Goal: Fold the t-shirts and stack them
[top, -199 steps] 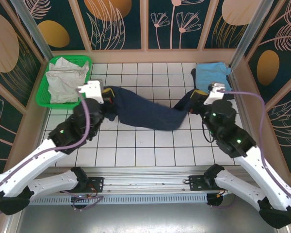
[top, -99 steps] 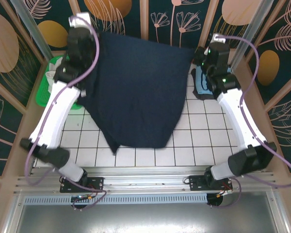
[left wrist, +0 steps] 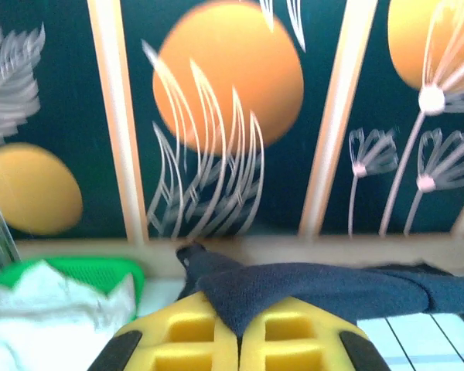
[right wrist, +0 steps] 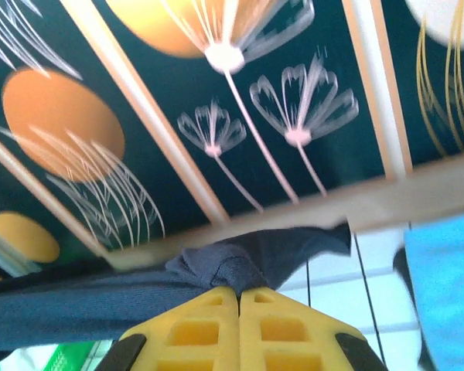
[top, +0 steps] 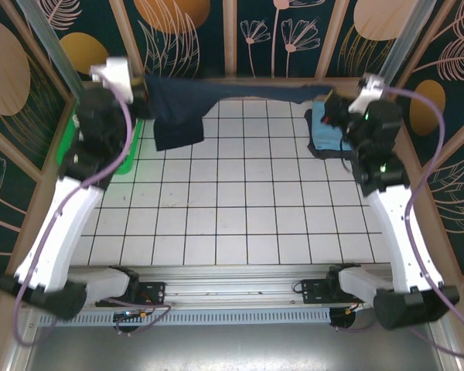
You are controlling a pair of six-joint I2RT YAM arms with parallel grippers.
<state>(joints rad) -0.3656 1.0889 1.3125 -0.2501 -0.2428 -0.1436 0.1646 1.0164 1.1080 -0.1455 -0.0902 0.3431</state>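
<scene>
The dark navy t-shirt hangs as a narrow piece of cloth at the back wall [top: 243, 90], so both my grippers should raise and lay it over the open tiles [top: 240, 182].
The dark navy t-shirt [top: 240, 89] is stretched in a narrow band along the back wall, held up off the table between both grippers. A flap of it hangs down near the left end [top: 178, 124]. My left gripper [top: 143, 89] is shut on its left corner, with the cloth [left wrist: 332, 290] pinched between the yellow fingers [left wrist: 193, 340]. My right gripper [top: 330, 104] is shut on a bunched right corner [right wrist: 224, 270]. The light blue t-shirt [top: 329, 127] lies at the back right of the table [right wrist: 448, 294]. The white t-shirt [left wrist: 46, 309] sits crumpled in the basket.
A green mesh basket [top: 65, 147] stands at the back left, mostly behind my left arm. The white tiled table [top: 240, 201] stretches between the arms. Patterned walls with wooden rails [top: 240, 77] close in the back and sides.
Both arms lifted the navy shirt off the table and spread it wide in the air. They have since carried it towards the back wall, where it now shows as a taut narrow band.
</scene>
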